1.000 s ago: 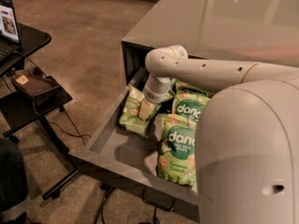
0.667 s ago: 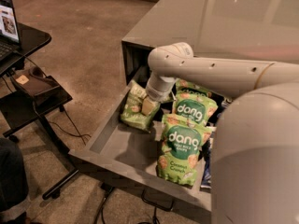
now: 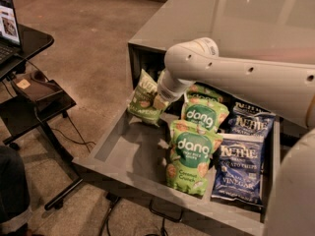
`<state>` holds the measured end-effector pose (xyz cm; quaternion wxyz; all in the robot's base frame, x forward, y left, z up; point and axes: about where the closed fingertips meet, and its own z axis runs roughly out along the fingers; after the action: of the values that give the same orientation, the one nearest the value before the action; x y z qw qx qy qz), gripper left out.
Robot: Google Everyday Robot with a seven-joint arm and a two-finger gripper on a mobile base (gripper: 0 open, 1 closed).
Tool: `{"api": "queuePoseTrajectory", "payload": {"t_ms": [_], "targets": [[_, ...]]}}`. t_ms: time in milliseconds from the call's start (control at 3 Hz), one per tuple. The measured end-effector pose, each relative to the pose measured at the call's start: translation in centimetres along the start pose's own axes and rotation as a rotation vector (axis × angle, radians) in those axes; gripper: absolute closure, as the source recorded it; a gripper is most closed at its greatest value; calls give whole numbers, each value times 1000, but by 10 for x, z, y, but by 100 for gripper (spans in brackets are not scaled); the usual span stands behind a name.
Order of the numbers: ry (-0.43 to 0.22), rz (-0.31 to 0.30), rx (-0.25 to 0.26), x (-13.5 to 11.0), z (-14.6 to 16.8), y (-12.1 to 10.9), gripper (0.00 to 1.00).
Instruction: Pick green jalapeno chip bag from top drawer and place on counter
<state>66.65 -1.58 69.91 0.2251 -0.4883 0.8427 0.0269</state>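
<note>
The green jalapeno chip bag is held in my gripper by its edge (image 3: 158, 101), so next I put the bag down on the drawer's bottom (image 3: 143, 141) and grip it again before I lift it.
The olive-green jalapeno chip bag (image 3: 142, 101) stands upright, lifted a little above the left rear of the open top drawer (image 3: 120, 154), with its shadow on the drawer floor. My gripper (image 3: 158, 102) is at the bag's right edge, below the white wrist, and shut on the bag; the wrist hides most of the fingers. The arm reaches in from the right, over the drawer. The grey glossy counter (image 3: 236, 18) lies behind and above the drawer.
Two bright green dang bags (image 3: 193, 154) (image 3: 203, 114) and two dark blue Kettle bags (image 3: 239, 170) (image 3: 252, 123) lie in the drawer's middle and right. A black side table (image 3: 29, 102) with a laptop (image 3: 7, 26) stands at left.
The arm has risen and the olive-green bag has come up with it from the drawer floor, turning upright. More of the blue bags now shows.
</note>
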Motion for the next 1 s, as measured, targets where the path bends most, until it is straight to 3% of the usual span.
{"api": "queuePoseTrajectory", "payload": {"t_ms": [333, 667, 1000], "targets": [[-4, -1, 3, -1, -2, -1, 100], [-4, -1, 3, -1, -2, 0, 83], [-4, -1, 3, -1, -2, 0, 58]]}}
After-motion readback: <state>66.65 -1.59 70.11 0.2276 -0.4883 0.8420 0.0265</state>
